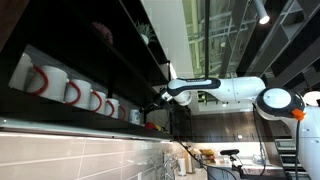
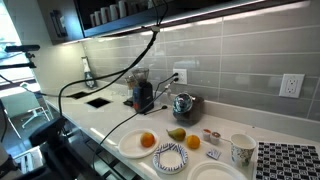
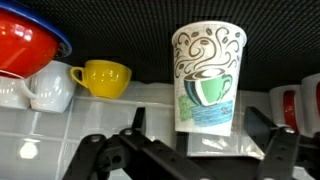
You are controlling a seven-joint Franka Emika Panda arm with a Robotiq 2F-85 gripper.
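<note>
My gripper should now move its open fingers toward the paper cup [image 3: 208,75], which stands centred in front of them and clear of its neighbours, until they are on either side of its base [image 3: 205,119], and then close.
In the wrist view a paper cup [image 3: 207,80] with a green cup print and brown swirls stands upside down on a dark shelf, in front of a glossy white tiled wall [image 3: 120,125]. My gripper [image 3: 200,142] is open. Its two black fingers stand either side of the cup's base with a gap on each side, not touching it. In an exterior view the white arm reaches from the right to the high dark shelf, with the gripper [image 1: 160,95] at the shelf's edge. The cup itself is small but plain to see there, just in front of the fingers.
On the shelf left of the cup are a yellow cup [image 3: 103,78], a white mug [image 3: 50,90] and a red bowl [image 3: 25,40]. A red-and-white mug [image 3: 300,105] stands to its right. A row of white mugs [image 1: 70,92] lines the shelf. Below, the counter holds plates with fruit [image 2: 147,140] and another paper cup [image 2: 241,150].
</note>
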